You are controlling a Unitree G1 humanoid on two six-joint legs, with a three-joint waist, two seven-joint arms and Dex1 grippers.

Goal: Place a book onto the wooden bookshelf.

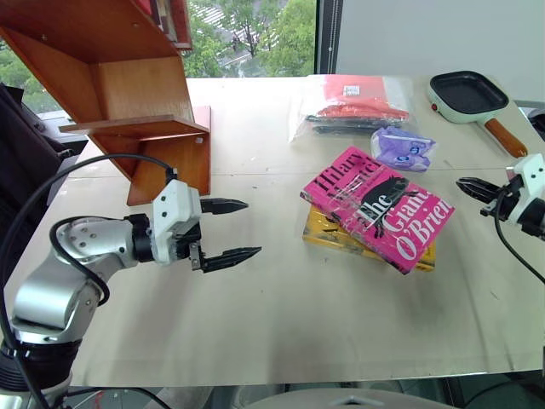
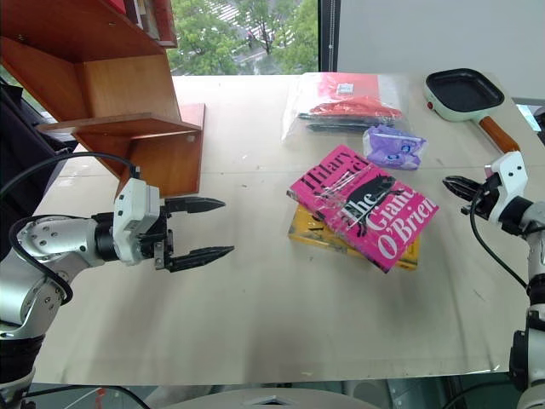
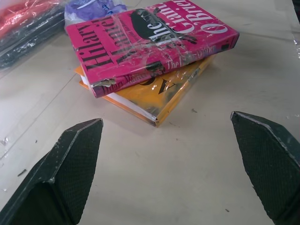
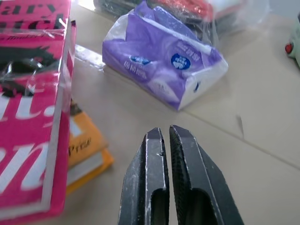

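Note:
My gripper will lift the pink book (image 1: 379,207), and it should come free alone because it lies crooked with its corner sticking out over the yellow book.
The pink book (image 1: 377,207) lies flat on a yellow book (image 1: 328,228) in the middle of the table. The wooden bookshelf (image 1: 128,94) stands at the far left. My left gripper (image 1: 232,230) hovers open above the table left of the books, pointing toward them, with nothing between its fingers (image 3: 70,159). At the right edge, my right gripper (image 1: 473,189) is shut on nothing, its tips a short way right of the pink book (image 4: 33,108) and apart from it.
A purple tissue pack (image 1: 402,146) lies just behind the books. A clear bag of red and dark items (image 1: 353,104) sits farther back. A green-rimmed pan with a wooden handle (image 1: 470,95) is at the far right. A window runs behind the table.

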